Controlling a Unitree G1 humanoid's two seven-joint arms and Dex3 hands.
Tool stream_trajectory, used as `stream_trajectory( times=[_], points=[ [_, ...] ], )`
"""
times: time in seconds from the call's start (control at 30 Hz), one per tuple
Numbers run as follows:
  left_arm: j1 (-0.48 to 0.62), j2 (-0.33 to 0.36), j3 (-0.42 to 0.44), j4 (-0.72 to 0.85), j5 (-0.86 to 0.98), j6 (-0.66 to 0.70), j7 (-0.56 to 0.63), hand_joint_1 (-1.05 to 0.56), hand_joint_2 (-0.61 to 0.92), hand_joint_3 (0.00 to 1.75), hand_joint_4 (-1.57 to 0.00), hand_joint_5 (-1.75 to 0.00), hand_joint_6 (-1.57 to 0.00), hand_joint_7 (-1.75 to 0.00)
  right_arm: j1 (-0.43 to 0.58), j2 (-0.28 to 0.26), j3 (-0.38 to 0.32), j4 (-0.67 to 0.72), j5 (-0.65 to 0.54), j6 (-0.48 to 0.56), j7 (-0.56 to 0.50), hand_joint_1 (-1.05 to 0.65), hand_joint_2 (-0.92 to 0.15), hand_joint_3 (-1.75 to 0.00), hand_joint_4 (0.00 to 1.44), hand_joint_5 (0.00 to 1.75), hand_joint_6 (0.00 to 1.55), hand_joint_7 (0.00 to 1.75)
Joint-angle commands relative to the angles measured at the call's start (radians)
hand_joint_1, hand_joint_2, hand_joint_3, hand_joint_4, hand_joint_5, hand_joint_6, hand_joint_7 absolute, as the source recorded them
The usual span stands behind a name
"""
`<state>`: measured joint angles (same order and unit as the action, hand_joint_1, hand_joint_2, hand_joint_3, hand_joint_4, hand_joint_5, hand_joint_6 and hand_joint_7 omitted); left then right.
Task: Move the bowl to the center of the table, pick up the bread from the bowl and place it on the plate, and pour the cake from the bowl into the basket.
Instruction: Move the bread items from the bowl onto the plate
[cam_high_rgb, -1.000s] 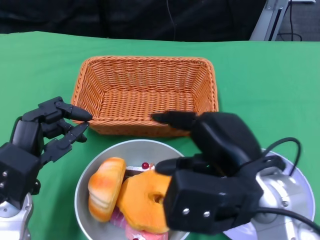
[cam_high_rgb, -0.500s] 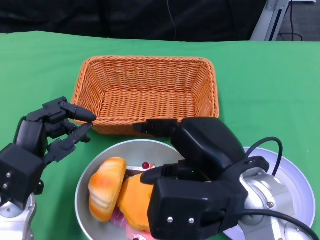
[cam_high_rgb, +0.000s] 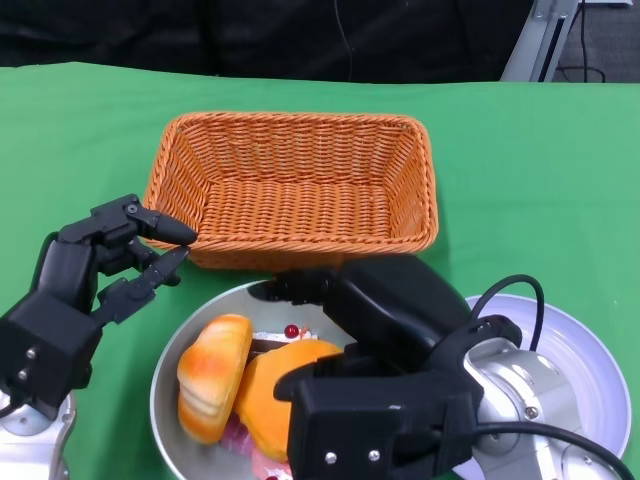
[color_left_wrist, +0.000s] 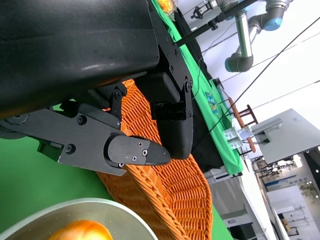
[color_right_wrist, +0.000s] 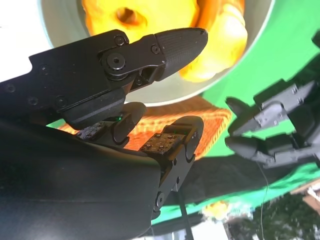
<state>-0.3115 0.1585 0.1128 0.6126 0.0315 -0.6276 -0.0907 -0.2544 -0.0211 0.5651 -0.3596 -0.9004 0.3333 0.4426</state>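
Observation:
Pink cake edges stick out from under the orange bread (cam_high_rgb: 275, 388), so I should expect more pieces of cake hidden below the bread when I lift it.
A silver bowl (cam_high_rgb: 178, 345) sits at the table's near edge, in front of the wicker basket (cam_high_rgb: 290, 185). It holds a golden bread roll (cam_high_rgb: 210, 372), a ring-shaped orange bread (cam_high_rgb: 268, 385) and pink cake pieces (cam_high_rgb: 240, 435). My right hand (cam_high_rgb: 385, 385) hovers over the bowl's right half with fingers spread and holds nothing; it hides part of the ring bread. In the right wrist view the fingers (color_right_wrist: 170, 45) reach above the ring bread (color_right_wrist: 130, 17) without gripping it. My left hand (cam_high_rgb: 95, 285) hangs with fingertips close together beside the bowl's left rim. The white plate (cam_high_rgb: 590, 365) lies at the right.
Green cloth covers the table (cam_high_rgb: 520, 170). The basket stands just behind the bowl, its front wall (color_left_wrist: 170, 195) close to my left hand's fingers (color_left_wrist: 132, 152). A cable (cam_high_rgb: 510, 290) loops over my right wrist above the plate.
My right hand has slid left and lower over the bowl, covering more of the ring bread. My left hand has crept slightly right.

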Motion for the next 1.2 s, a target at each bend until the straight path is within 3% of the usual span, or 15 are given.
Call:
stream_trajectory(
  times=[0.03,0.23,0.27,0.3,0.4,0.87,1.0,1.2],
  points=[
    [-0.001,0.006,-0.001,-0.006,0.002,-0.018,0.015,-0.37,0.92,0.2,-0.7,-1.67,-0.8,-1.0,-0.004,-0.012,0.0,-0.01,0.008,0.006,0.014,-0.71,-0.92,-0.12,0.67,0.0,0.55,0.0],
    [0.018,-0.004,-0.012,-0.054,0.004,0.033,0.023,-0.42,0.92,0.2,-0.65,-1.74,-0.81,-0.97,-0.022,-0.043,0.014,-0.036,-0.017,0.031,0.121,-0.74,-0.92,-0.13,0.61,0.0,0.51,0.0],
    [0.024,-0.01,-0.011,-0.071,-0.008,0.051,0.019,-0.36,0.92,0.18,-0.69,-1.52,-0.81,-0.98,-0.032,-0.054,0.025,-0.04,-0.039,0.042,0.163,-0.82,-0.92,-0.16,0.53,0.0,0.45,0.0],
    [0.029,-0.017,-0.01,-0.086,-0.02,0.067,0.015,-0.33,0.92,0.18,-0.71,-1.43,-0.81,-0.99,-0.042,-0.063,0.035,-0.043,-0.058,0.053,0.202,-0.85,-0.92,-0.18,0.5,0.0,0.43,0.0],
    [0.034,-0.021,-0.009,-0.102,-0.037,0.086,0.005,-0.29,0.92,0.17,-0.74,-1.33,-0.8,-1.0,-0.053,-0.065,0.046,-0.048,-0.085,0.069,0.249,-0.88,-0.92,-0.2,0.46,0.0,0.4,0.0],
    [0.031,-0.006,-0.006,-0.091,-0.051,0.081,-0.015,-0.26,0.92,0.22,-0.76,-1.3,-0.79,-0.99,-0.074,-0.044,0.067,-0.026,-0.109,0.102,0.282,-0.9,-0.92,-0.2,0.45,0.0,0.38,0.0],
    [0.022,-0.006,-0.008,-0.061,-0.046,0.044,-0.013,-0.26,0.92,0.24,-0.78,-1.29,-0.8,-0.99,-0.125,-0.054,0.102,0.017,-0.156,0.137,0.395,-0.94,-0.92,-0.27,0.38,0.0,0.32,0.0],
    [0.021,-0.006,-0.01,-0.054,-0.042,0.04,-0.01,-0.27,0.92,0.24,-0.79,-1.28,-0.81,-0.99,-0.127,-0.048,0.118,0.04,-0.177,0.141,0.399,-0.96,-0.92,-0.28,0.41,0.02,0.32,0.01]
  ],
)
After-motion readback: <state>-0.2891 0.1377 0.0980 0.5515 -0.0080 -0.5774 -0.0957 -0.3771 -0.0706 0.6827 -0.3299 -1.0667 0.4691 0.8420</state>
